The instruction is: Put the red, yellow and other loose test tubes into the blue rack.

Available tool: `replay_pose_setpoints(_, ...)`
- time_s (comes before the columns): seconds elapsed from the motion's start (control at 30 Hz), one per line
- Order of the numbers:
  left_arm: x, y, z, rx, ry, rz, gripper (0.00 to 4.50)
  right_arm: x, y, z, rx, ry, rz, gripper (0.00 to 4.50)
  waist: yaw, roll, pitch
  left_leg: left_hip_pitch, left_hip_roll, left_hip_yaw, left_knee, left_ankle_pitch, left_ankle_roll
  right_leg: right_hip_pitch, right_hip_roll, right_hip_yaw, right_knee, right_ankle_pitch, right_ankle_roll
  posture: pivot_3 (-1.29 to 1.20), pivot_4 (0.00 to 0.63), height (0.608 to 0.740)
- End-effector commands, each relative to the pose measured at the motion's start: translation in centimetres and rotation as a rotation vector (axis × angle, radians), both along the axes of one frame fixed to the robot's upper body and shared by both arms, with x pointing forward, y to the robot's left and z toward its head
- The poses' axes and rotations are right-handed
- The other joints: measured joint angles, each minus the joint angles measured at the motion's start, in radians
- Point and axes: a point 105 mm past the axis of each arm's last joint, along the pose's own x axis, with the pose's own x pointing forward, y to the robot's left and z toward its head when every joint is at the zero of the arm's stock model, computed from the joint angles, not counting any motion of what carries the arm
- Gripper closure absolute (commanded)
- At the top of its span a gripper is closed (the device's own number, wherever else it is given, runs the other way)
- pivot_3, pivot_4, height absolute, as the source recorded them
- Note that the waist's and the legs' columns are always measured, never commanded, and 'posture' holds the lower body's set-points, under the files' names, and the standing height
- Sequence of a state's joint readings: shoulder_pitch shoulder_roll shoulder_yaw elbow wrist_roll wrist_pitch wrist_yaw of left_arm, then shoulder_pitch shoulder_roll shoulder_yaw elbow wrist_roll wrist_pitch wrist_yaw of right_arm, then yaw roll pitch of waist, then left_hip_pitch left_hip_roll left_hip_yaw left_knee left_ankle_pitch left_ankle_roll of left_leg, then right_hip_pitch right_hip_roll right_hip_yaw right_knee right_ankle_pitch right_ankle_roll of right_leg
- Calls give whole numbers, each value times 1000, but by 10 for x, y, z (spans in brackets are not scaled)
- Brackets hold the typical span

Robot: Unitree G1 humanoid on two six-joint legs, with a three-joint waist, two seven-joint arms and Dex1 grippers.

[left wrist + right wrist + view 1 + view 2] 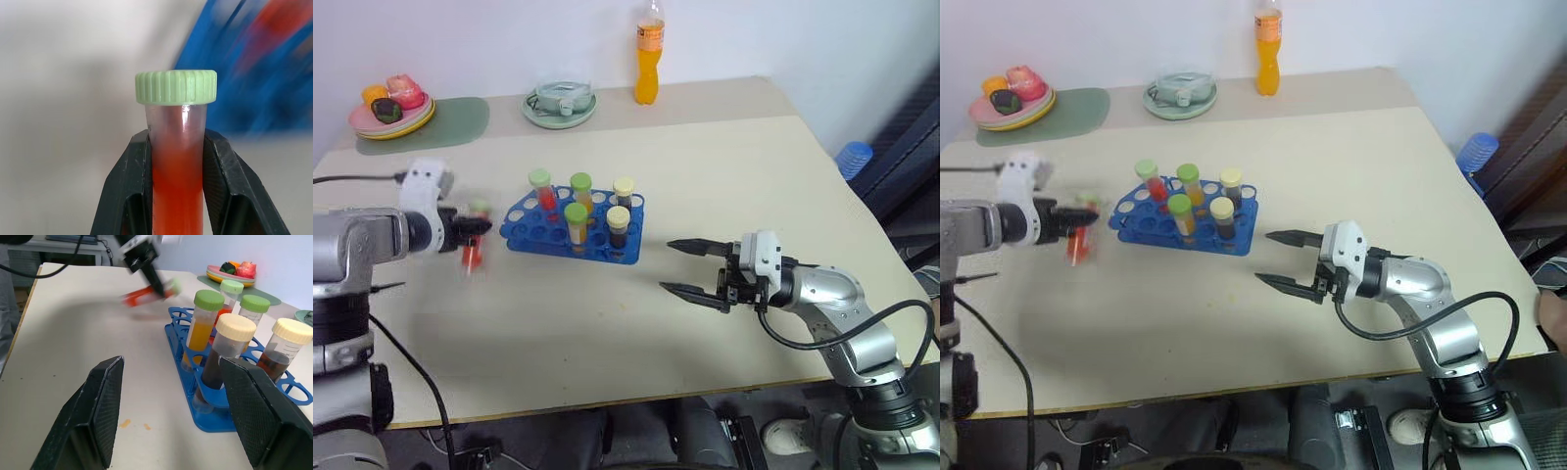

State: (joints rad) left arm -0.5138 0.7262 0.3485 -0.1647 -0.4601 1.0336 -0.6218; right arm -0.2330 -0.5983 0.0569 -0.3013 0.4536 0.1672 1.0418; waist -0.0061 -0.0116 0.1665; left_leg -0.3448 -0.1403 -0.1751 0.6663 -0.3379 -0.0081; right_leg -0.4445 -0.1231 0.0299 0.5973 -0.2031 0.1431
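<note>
The red test tube (473, 257) is tilted almost level in my left gripper, so I should lift it and turn it upright before I lower it into the blue rack (533, 232).
A red test tube (178, 166) with a pale green cap hangs above the table just left of the blue rack (628, 257), and my left gripper (478, 228) is shut on it below the cap. In the right wrist view the same tube (139, 295) looks blurred beyond the rack. Several capped tubes stand in the rack: three with green caps, such as one holding orange liquid (576, 223), and two cream-capped ones with dark liquid (618, 227). My right gripper (668, 265) hovers open to the right of the rack, pointing toward it, with nothing between its fingers.
At the table's far edge stand an orange drink bottle (649, 49), a pale green lidded dish (560, 103), and stacked plates with food (391, 110) on a green mat (460, 119). A blue object (853, 157) lies off the table's right edge.
</note>
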Motion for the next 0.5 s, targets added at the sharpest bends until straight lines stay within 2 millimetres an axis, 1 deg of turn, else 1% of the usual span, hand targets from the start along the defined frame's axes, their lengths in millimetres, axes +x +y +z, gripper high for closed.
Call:
replay_pose_setpoints(0.03, -9, -6, 36, 47, -283, -7, 3753, 0, -1, 9, 7, -41, 16, 1324, 0, 0, 0, 0, 0, 0, 0, 0, 0, 0, 0, 0, 0, 0, 0, 0, 150, 740)
replay_pose_setpoints(0.1, -13, -18, 39, 56, -408, -33, 3753, 2, -2, 10, 2, -44, 17, 1324, 0, 1, 0, 0, 0, 0, 0, 0, 0, 0, 0, 0, 0, 0, 0, 0, 150, 740)
replay_pose_setpoints(0.13, -15, -21, 41, 59, -462, -35, 3753, 2, -2, 10, 1, -45, 17, 1324, 2, 1, -1, 0, 0, 1, 0, 0, 0, 1, 0, 0, 0, 0, 0, 0, 150, 740)
replay_pose_setpoints(0.2, -18, -32, 34, 37, -545, -57, 3753, 2, -3, 10, -5, -48, 16, 1324, 8, 1, -1, 1, 0, 2, 0, 0, 0, 1, 0, 0, -1, 0, 0, 0, 150, 740)
replay_pose_setpoints(0.27, -20, -41, 27, 26, -590, -82, 3753, 3, -5, 11, -8, -49, 12, 1324, 15, 1, -1, 1, 0, 2, 0, 0, 1, 1, 0, 0, -1, 1, -1, 0, 150, 740)
replay_pose_setpoints(0.37, -19, -56, 6, 63, -642, -96, 3753, 1, -9, 11, -17, -51, -5, 1324, 22, 0, -1, 1, 0, 3, 1, 0, 1, 1, 0, 0, -1, 1, -1, 0, 150, 740)
replay_pose_setpoints(0.5, -13, -60, -15, 86, -661, -69, 3753, 0, -12, 12, -22, -53, -23, 1324, 25, 0, -1, 1, 0, 3, 2, -1, 1, 2, 0, 0, -1, 1, -1, 0, 150, 740)
